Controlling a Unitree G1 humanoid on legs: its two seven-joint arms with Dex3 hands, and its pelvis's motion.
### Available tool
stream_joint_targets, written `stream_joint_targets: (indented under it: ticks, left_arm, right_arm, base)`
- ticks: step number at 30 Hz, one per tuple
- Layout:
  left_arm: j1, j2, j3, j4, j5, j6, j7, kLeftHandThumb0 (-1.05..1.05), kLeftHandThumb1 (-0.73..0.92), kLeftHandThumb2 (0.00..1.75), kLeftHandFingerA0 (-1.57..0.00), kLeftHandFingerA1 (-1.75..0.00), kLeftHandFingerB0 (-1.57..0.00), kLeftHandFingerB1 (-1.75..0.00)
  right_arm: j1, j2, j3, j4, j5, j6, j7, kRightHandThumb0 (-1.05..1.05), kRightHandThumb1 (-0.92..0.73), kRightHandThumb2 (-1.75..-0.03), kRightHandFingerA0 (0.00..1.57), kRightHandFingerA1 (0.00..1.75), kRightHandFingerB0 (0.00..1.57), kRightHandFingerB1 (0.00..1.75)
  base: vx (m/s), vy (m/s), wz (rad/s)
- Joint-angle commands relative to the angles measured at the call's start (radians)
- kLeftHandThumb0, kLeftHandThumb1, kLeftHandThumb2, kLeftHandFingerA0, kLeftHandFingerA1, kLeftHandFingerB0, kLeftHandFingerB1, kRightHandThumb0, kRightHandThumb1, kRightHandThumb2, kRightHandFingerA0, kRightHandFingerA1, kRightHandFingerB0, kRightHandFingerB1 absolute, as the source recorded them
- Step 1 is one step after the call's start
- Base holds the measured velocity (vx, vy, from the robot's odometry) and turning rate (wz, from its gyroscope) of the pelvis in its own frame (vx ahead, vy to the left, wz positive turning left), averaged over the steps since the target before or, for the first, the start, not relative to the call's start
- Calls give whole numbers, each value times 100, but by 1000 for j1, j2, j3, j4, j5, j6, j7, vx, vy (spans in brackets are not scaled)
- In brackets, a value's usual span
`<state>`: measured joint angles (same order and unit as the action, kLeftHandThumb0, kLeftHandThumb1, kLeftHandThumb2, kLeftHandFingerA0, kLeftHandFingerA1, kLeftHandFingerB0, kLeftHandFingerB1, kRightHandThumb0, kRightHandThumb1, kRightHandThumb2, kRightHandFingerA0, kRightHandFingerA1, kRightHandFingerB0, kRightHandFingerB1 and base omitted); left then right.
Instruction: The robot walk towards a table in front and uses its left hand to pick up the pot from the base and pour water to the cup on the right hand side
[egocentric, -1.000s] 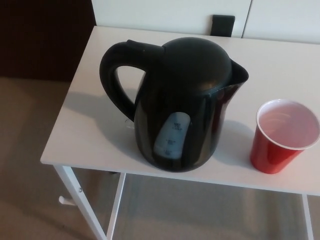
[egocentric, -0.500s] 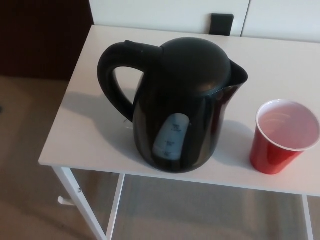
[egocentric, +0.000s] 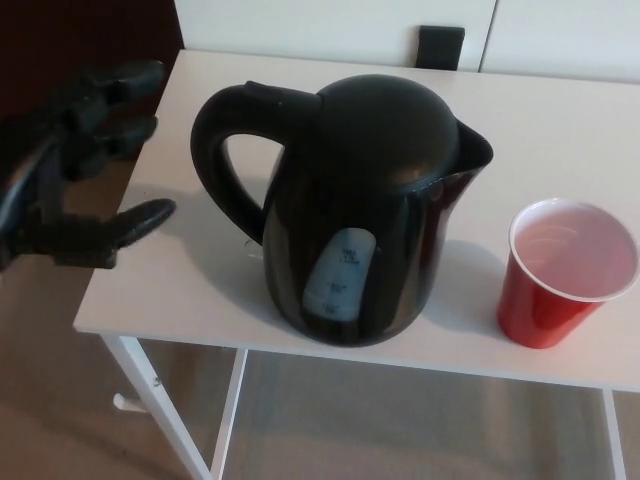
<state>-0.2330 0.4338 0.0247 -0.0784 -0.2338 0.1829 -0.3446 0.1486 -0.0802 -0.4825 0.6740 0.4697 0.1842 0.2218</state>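
Note:
The tabletop under the kettle should be empty when I lift the kettle, because the black kettle's bottom edge (egocentric: 347, 342) touches the white table directly.
A black electric kettle (egocentric: 360, 210) stands upright on the white table (egocentric: 180, 270), its handle (egocentric: 215, 160) pointing left and its spout toward the right. Its base is hidden under it. A red plastic cup (egocentric: 560, 275) with a white inside stands to the kettle's right, near the table's front edge. My left hand (egocentric: 85, 160) has come in at the picture's left, open, with two fingers above and the thumb below. It hangs beside the table's left edge, a short way left of the handle and not touching it. My right hand does not show.
A black block (egocentric: 441, 47) sits at the table's back edge against the white wall. Beige floor lies to the left and below, and the table's white legs (egocentric: 150, 400) show at the lower left.
My left hand has entered from the left, open, level with the kettle's handle. The picture has shifted very slightly; kettle and cup have stayed put.

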Motion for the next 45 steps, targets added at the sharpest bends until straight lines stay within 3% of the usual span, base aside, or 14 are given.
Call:
stream_joint_targets:
  ticks: [1, 4, 6, 9, 10, 12, 23, 24, 25, 38, 39, 43, 44, 45]
  left_arm:
    - [-26, -10, -54, 68, 145, -51, 56, -42, 43, 62, -18, -37, -13, -33]
    - [-50, -52, -74, 127, 152, -24, 77, -42, 43, 62, -18, -37, -12, -32]
    - [-50, -69, -72, 137, 147, -16, 78, -40, 42, 62, -18, -37, -11, -33]
    - [-50, -78, -67, 140, 152, -15, 76, -40, 42, 62, -18, -37, -11, -33]
    - [-53, -92, -64, 150, 147, -12, 79, -39, 43, 62, -19, -37, -12, -33]
    - [-63, -115, -65, 166, 153, -13, 89, -41, 44, 63, -20, -37, -12, -33]
    - [-106, -210, -73, 139, 253, -31, 234, -35, 51, 55, -42, -38, -27, -31]
    - [-118, -235, -68, 140, 264, -33, 268, -36, 53, 57, -45, -40, -29, -32]
    - [-127, -251, -65, 140, 271, -25, 286, -37, 53, 57, -46, -40, -29, -32]
    - [-176, -352, -59, 145, 337, -17, 392, -44, 50, 55, -53, -41, -36, -34]
    - [-188, -374, -72, 165, 359, -32, 423, -37, 51, 55, -53, -43, -37, -35]
    - [-193, -387, -72, 160, 370, -18, 438, -35, 51, 55, -53, -43, -38, -35]
    - [-195, -390, -73, 166, 373, -21, 440, -33, 51, 55, -54, -43, -38, -35]
    - [-198, -394, -75, 176, 376, -26, 445, -33, 51, 55, -55, -43, -38, -35]
  right_arm:
    - [3, -9, 0, -7, -8, -4, -5, -13, -48, -91, 43, 64, 1, 46]
    - [-1, -10, 2, -18, -5, 9, -7, -19, -63, -57, 48, 51, 12, 31]
    - [4, -10, -3, -26, 10, 19, 13, -16, -48, -90, 38, 62, 0, 45]
    - [5, -11, -5, -29, 15, 23, 20, -16, -48, -90, 38, 62, 0, 45]
    - [8, -11, -1, -36, 12, 20, 22, -25, -64, -63, 37, 52, 8, 33]
    - [15, -8, 13, -59, -7, 8, 9, -21, -65, -58, 45, 53, 12, 34]
    - [60, 11, 39, -171, 1, 41, -3, -18, -69, -60, 45, 54, 9, 31]
    - [59, 10, 42, -175, -1, 41, -3, -17, -52, -94, 39, 64, 0, 46]
    - [58, 11, 40, -179, 1, 44, -5, -19, -68, -60, 46, 55, 9, 31]
    - [53, 14, 50, -189, 0, 39, 3, -20, -70, -60, 40, 50, 9, 34]
    - [53, 14, 55, -199, -3, 38, 4, -20, -48, -91, 35, 61, 1, 47]
    - [46, 21, 49, -204, 7, 43, -2, -19, -48, -92, 35, 61, 3, 48]
    - [46, 21, 48, -209, 13, 45, 8, -22, -66, -59, 35, 50, 8, 34]
    - [45, 21, 47, -217, 22, 49, 21, -20, -48, -92, 31, 61, 0, 47]
  base:
    - [0, 0, 0]
    - [0, 0, 0]
    - [0, 0, 0]
    - [0, 0, 0]
    - [0, 0, 0]
    - [0, 0, 0]
    - [0, 0, 0]
    - [0, 0, 0]
    - [0, 0, 0]
    - [0, 0, 0]
    - [0, 0, 0]
    - [0, 0, 0]
    - [0, 0, 0]
    - [0, 0, 0]
